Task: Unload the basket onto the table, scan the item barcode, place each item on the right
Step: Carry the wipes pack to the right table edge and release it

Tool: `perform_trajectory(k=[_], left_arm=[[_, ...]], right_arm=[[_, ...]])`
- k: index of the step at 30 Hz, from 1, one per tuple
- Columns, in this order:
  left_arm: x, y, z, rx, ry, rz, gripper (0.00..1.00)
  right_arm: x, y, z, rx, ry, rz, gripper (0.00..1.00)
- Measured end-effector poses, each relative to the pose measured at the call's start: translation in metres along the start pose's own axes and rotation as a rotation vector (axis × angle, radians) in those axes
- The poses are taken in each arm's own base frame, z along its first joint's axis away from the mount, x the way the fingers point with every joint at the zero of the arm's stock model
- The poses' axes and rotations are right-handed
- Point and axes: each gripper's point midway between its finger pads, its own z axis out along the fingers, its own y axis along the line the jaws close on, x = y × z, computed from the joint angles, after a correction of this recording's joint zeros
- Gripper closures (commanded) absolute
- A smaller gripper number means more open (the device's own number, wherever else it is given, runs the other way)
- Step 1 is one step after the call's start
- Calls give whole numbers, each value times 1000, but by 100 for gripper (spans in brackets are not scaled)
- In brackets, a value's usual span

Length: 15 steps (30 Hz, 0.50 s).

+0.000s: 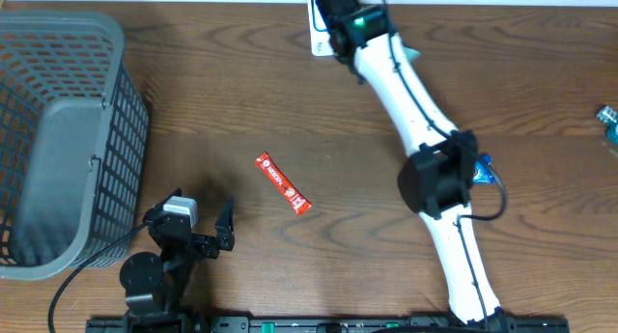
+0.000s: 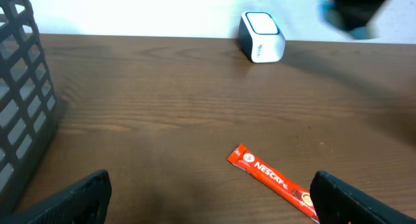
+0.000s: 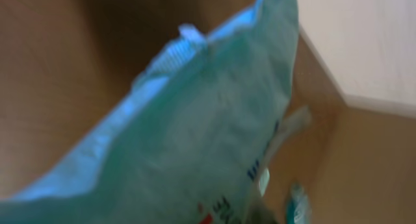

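My right gripper has the teal packet (image 1: 412, 54) in its fingers, and there is open wood (image 1: 593, 153) beside the small bluish item. My right gripper keeps going to that wood and lets go of the packet.
A teal packet (image 3: 195, 139) fills the right wrist view, blurred, with dark print low on it. My right gripper (image 1: 335, 24) is at the far edge of the table, over the white scanner (image 1: 317, 32), and is shut on the packet; its fingers are hidden behind it. A teal corner of the packet (image 1: 412, 55) shows beside the arm. The scanner (image 2: 262, 44) stands upright in the left wrist view. A red Nescafe stick (image 1: 282, 183) lies flat mid-table. My left gripper (image 1: 190, 222) rests near the front edge, wide open and empty, the red stick (image 2: 276, 180) just ahead of its right finger.
A grey mesh basket (image 1: 58, 130) takes up the left side, and its wall (image 2: 23, 87) is close on the left of my left gripper. A small bluish item (image 1: 608, 121) lies at the right edge. The right arm spans the table from front right to back centre.
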Motion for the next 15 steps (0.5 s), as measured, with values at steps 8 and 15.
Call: perform_trajectory(k=[8,15], left_arm=[[0,0,0,0,0,0,2],[0,0,0,0,-1,1,2]], right_arm=[[124,-122,15,121,332,358,99],[220,-173,111,161,537,640,99]])
